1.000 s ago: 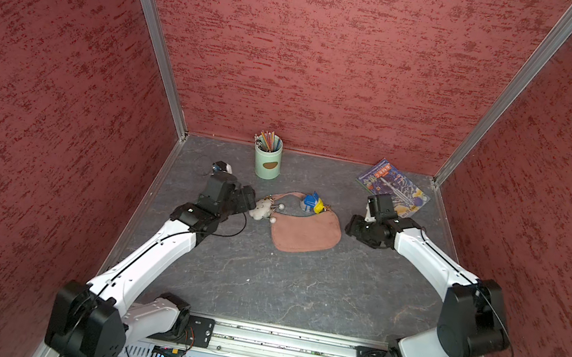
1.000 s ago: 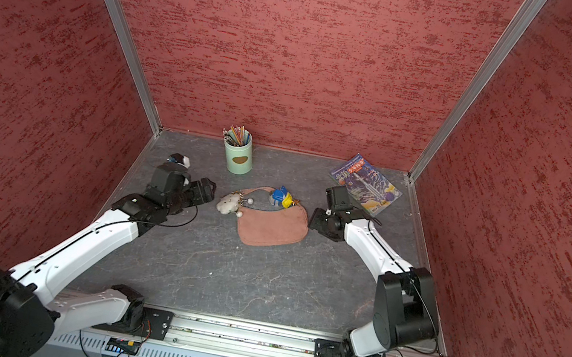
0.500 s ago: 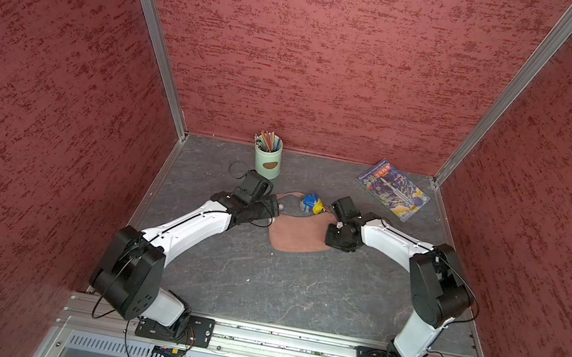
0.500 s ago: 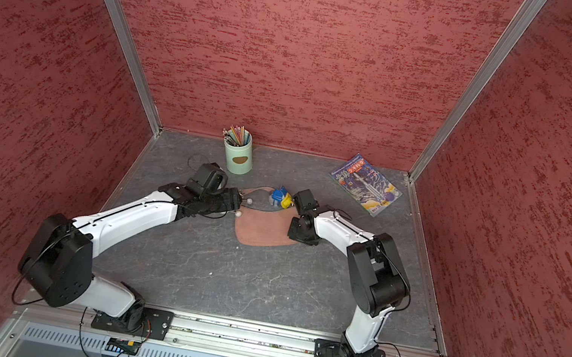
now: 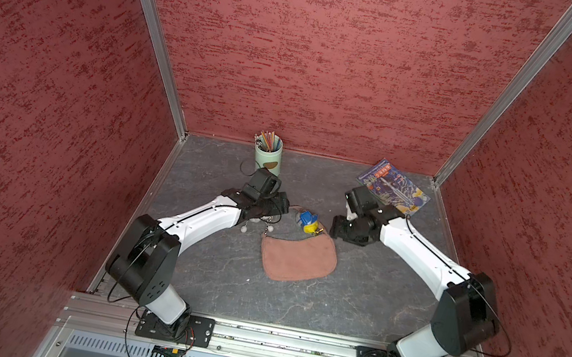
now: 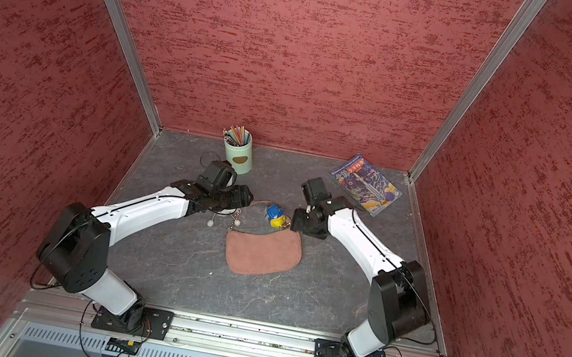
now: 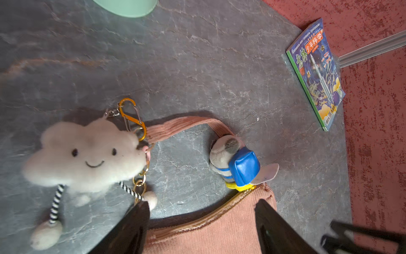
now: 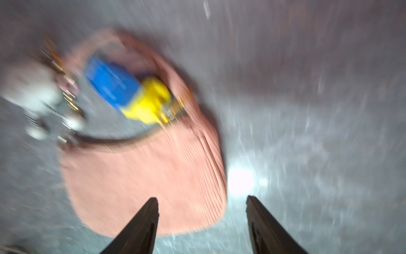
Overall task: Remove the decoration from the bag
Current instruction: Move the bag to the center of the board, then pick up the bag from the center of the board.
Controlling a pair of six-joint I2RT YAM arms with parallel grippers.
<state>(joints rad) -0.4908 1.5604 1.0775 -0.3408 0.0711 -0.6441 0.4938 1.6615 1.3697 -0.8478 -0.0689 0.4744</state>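
The blue-and-yellow toy charm [image 5: 308, 221] is joined to the pink bag's corner by a gold clip [image 5: 319, 231], so the charm will come along when I lift that corner.
The pink bag [image 5: 297, 261] [image 6: 263, 253] lies flat mid-table. The decoration [image 7: 87, 154], a white smiling cloud plush, hangs from the bag's strap [image 7: 182, 125] by an orange clip [image 7: 131, 118]. In both top views only its ball-tipped legs [image 5: 269, 227] [image 6: 236, 223] show past my left gripper [image 5: 277, 206] [image 6: 243, 196]. The left gripper [image 7: 201, 203] is open above the bag's zip edge [image 7: 208, 233], holding nothing. My right gripper [image 5: 337, 228] [image 6: 296, 221] [image 8: 201, 199] is open and empty just off the bag's right end [image 8: 142, 176]; that view is blurred.
A blue-and-yellow toy charm [image 5: 308, 221] [image 6: 275, 215] [image 7: 239, 169] [image 8: 127, 99] lies at the bag's far right corner. A green pencil cup [image 5: 268, 154] [image 6: 238, 153] stands behind my left gripper. A magazine [image 5: 392, 184] [image 6: 365, 183] [image 7: 316, 72] lies back right. Red walls enclose three sides.
My left gripper has come in from the left over the cloud plush. My right gripper reached the bag's right end, then drew back to the right. The bag lies slightly nearer the front.
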